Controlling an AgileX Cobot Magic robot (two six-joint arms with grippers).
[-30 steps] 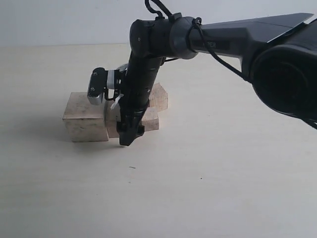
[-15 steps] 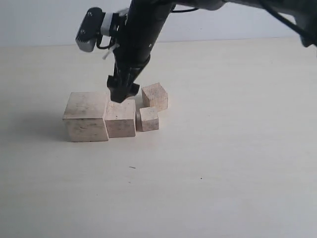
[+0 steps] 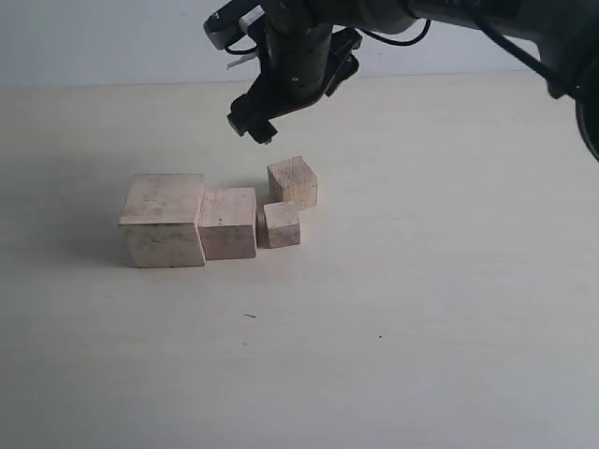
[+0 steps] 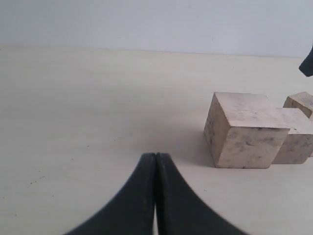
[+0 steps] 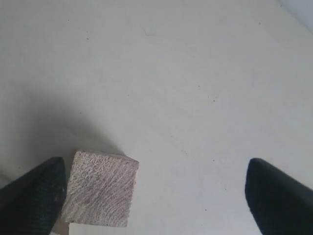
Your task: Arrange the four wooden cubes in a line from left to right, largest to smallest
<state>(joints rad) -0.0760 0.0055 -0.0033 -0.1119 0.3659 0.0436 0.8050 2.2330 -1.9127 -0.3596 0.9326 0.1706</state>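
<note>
The smallest cube (image 3: pixel 282 225) is in the third cube's spot next to the second cube, so I should grip the third cube (image 3: pixel 292 181) with my right gripper and push the smallest cube out of the way.
Four pale wooden cubes stand on the table. The largest cube (image 3: pixel 161 220) is at the left, with the second cube (image 3: pixel 228 223) touching its right side and the smallest cube (image 3: pixel 280 225) next to that. The third cube (image 3: pixel 292 181) sits just behind the smallest one. My right gripper (image 3: pixel 253 126) hangs in the air above and behind the row, open and empty; its wrist view shows the third cube (image 5: pixel 100 188) below, beside one finger (image 5: pixel 39 193). My left gripper (image 4: pixel 155 156) is shut on nothing, high over the table, apart from the largest cube (image 4: pixel 243 129).
The pale table (image 3: pixel 421 309) stretches bare around the cubes. The right arm's dark body (image 3: pixel 309 47) reaches across from the upper right. A pale wall stands behind the table.
The right gripper has risen from the second cube, where it was low a second ago, and moved up and back to the right. The cubes have stayed in place since it lifted.
</note>
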